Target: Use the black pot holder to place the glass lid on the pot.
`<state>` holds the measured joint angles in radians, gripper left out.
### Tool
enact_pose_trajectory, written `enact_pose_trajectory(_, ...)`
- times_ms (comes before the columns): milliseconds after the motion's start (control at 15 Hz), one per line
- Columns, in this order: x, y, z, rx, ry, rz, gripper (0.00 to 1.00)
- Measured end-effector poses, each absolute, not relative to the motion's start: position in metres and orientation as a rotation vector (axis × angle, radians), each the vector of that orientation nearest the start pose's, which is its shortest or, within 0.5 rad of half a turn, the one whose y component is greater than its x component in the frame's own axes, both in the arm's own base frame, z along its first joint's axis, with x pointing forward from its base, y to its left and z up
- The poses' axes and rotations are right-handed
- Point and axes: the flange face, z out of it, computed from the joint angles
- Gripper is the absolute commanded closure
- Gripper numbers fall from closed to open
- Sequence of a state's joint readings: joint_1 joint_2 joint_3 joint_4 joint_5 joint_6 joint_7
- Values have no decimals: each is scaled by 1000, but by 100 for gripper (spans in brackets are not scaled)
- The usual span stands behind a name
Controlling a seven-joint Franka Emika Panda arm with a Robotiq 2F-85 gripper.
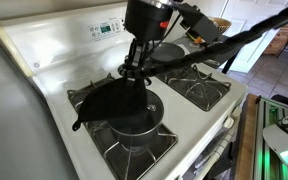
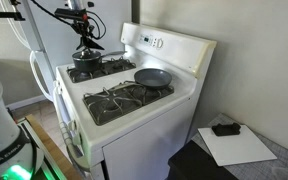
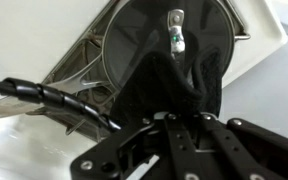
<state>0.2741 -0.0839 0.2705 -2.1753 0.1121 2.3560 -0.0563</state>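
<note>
I should go on moving the black pot holder to the open stove top (image 1: 181, 112) with my gripper before letting go of it there, since the glass lid (image 3: 177, 32) is covering the pot with its handle clear.
The pot (image 1: 136, 128) stands on a front burner of the white stove; it also shows as the pot (image 2: 87, 66) with its silver handle pointing away. The black pot holder (image 1: 102, 100) hangs from my gripper, above the pot. My gripper (image 1: 134, 80) comes straight down onto it and is shut on the pot holder. In the wrist view the black pot holder (image 3: 174, 85) rises in a fold to my gripper (image 3: 184, 118). Under it lies a round dark disc with a thin silver rim (image 3: 134, 50). It is the pot's lid, with a metal handle at its centre.
A dark frying pan (image 2: 152, 77) sits on another burner. Silver metal burner grates (image 1: 199, 90) cover the stove top, and the control panel (image 1: 106, 27) rises behind. A spiral-wrapped cable (image 3: 54, 100) crosses the wrist view. A small black object (image 2: 224, 128) lies on white paper beside the stove.
</note>
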Motion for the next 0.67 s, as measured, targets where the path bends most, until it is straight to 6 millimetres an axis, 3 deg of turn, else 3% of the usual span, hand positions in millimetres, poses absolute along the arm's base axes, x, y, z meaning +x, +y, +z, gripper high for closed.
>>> enact_pose_trajectory(333, 444, 258, 493, -2895, -733, -475, 99)
enact_pose_trajectory(667, 416, 214, 492, -2958, -583, -454, 99)
